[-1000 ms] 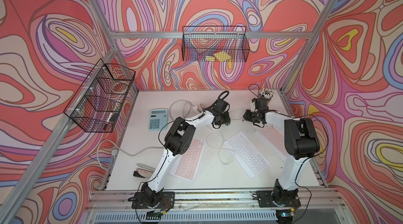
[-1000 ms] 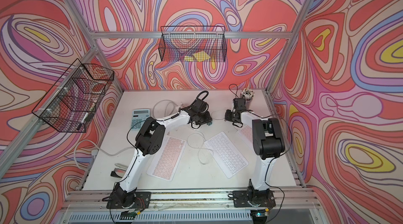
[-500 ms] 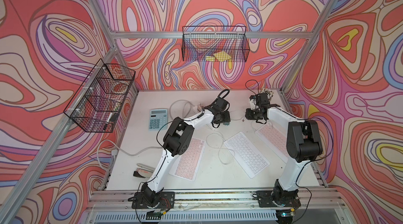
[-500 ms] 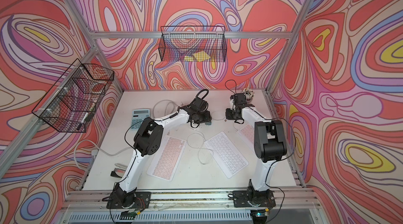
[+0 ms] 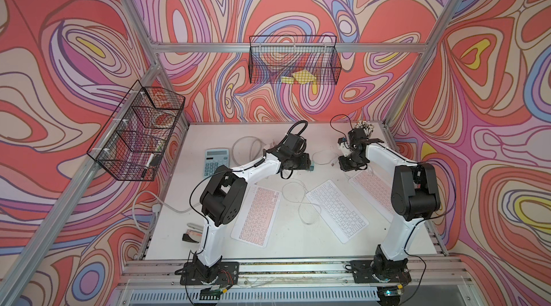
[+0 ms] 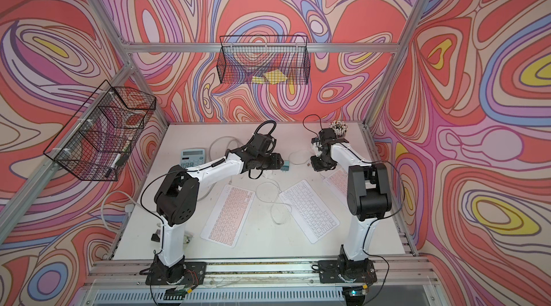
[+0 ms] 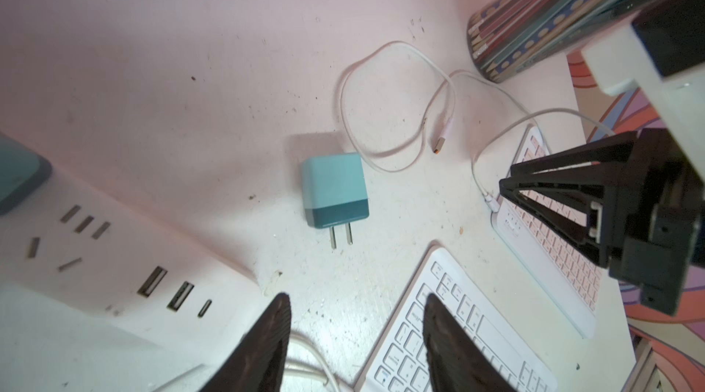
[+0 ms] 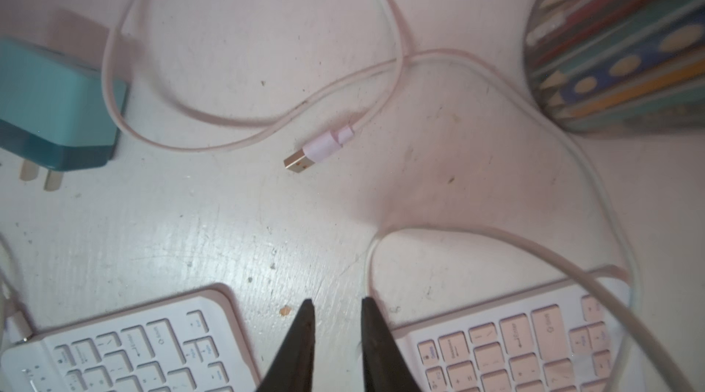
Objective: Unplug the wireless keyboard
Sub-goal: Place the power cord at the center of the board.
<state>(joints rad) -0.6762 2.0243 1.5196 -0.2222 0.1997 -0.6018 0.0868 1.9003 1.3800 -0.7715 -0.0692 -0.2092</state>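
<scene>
My left gripper needs to hold the keyboard's long edge point(image 7: 560, 294) before my right gripper pulls, because the cable's plug point(image 7: 491, 202) is in the far corner of the unheld pink keyboard.
Three keyboards lie on the table: a pink one point(image 5: 258, 215) at the left, a white one point(image 5: 337, 210) in the middle and a pink one point(image 5: 372, 188) at the right. A pale pink cable point(image 7: 343, 104) is plugged into the right pink keyboard point(image 7: 553, 241) at its far corner. Its USB plug point(image 8: 305, 157) lies loose on the table beside a teal charger point(image 7: 333, 187). My right gripper point(image 8: 335, 302) hovers at that corner, its jaws narrowly open with bare table between them. My left gripper point(image 7: 356, 306) is open and empty between the power strip point(image 7: 114, 256) and the white keyboard point(image 7: 457, 333).
A pencil cup point(image 5: 365, 127) stands at the back right, close behind the right arm. A calculator point(image 5: 216, 161) lies at the back left. A thin white cable point(image 5: 298, 200) loops between the left and middle keyboards. Wire baskets hang on the back and left walls.
My left gripper's jaws have widened. My right gripper's jaws have narrowed, and it has lifted a little by the right pink keyboard's far corner.
</scene>
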